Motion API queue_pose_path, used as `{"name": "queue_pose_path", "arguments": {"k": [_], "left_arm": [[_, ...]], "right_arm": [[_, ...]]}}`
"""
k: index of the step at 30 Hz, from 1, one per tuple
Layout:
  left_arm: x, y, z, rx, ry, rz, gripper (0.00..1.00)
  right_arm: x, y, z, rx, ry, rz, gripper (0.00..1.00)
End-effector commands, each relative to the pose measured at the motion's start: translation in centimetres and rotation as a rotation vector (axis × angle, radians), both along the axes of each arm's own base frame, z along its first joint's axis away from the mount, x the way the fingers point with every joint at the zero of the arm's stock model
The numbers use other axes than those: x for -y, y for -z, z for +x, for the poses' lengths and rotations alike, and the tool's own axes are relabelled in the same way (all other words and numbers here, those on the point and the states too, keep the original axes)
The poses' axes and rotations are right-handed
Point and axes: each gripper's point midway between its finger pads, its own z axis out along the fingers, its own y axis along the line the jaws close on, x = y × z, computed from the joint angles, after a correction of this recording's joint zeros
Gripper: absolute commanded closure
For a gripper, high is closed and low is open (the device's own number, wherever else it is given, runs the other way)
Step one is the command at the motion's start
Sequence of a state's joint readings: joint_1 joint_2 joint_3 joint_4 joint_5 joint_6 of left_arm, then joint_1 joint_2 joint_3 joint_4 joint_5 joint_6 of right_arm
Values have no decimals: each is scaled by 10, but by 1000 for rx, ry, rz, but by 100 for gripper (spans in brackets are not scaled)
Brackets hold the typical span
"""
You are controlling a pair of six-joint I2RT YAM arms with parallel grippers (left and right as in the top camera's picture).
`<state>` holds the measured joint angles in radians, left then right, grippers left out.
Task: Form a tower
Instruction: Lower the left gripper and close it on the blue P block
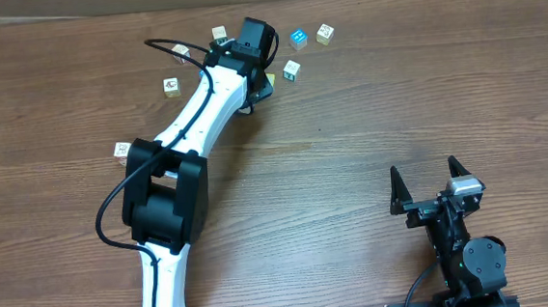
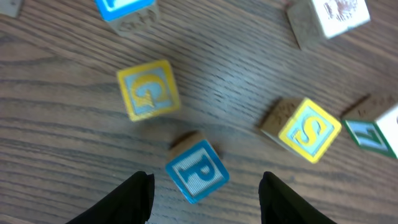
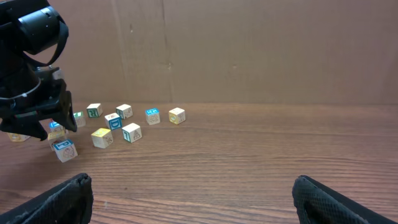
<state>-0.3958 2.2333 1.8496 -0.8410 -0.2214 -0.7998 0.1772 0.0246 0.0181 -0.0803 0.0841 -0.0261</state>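
The blue P cube (image 2: 198, 172) sits askew below the open fingers of the robot's left gripper, so this gripper should turn to meet the cube's flat sides (image 2: 180, 185) before it closes and lifts.
No tower shows in any view; every cube lies singly on the table. In the left wrist view a blue P cube (image 2: 196, 171) lies flat between the fingers of my left gripper (image 2: 206, 179), which is open and clear of the cube on both sides. Beyond it lie a yellow G cube (image 2: 148, 90) and a yellow S cube (image 2: 309, 129). In the overhead view my left gripper (image 1: 260, 84) hangs over the far cluster. My right gripper (image 1: 428, 174) is open and holds nothing near the front right.
Loose cubes lie scattered at the back: a blue one (image 1: 297, 39), a tan one (image 1: 325, 33), a white one (image 1: 291, 70), others left of the arm (image 1: 171, 86) and one apart (image 1: 122, 150). A cardboard wall (image 3: 249, 50) backs the table.
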Motion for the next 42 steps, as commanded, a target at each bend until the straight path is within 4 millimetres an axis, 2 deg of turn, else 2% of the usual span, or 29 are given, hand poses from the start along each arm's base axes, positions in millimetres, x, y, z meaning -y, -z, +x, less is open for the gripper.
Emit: {"name": "queue_pose_path", "arguments": {"k": [1,12,14,17,21,26,28,31,34,36,37,42], "left_arm": [[-10,14,2,-18,-76,-7,45],[-3,42,3,-56,-65,-29,42],[-4,44,2,-62,-65,-26,45],[-5,45,0,-73,-44,-14,57],[-9,47,-5,-101,17,19,67],[-15,49,-15,-160,132,78,70],[-17,50,-21,-188,182,102,69],[-20,52,-27,-222,249,130,58],[-22,52,-31,-242,282,144,56],[-23,52,-32,-248,282,146,49],[-23,52,-29,-238,283,148,44],[-22,49,-15,-182,272,137,43]], "right_arm": [[1,4,1,-5,3,-2,0],[1,4,1,-5,3,-2,0],[1,4,1,-5,3,-2,0],[1,4,1,-5,3,-2,0],[1,4,1,-5,3,-2,0],[1,4,1,-5,3,-2,0],[1,4,1,-5,3,-2,0],[1,4,1,-5,3,-2,0],[1,4,1,-5,3,-2,0],[1,4,1,-5,3,-2,0],[1,4,1,-5,3,-2,0],[1,4,1,-5,3,-2,0]]}}
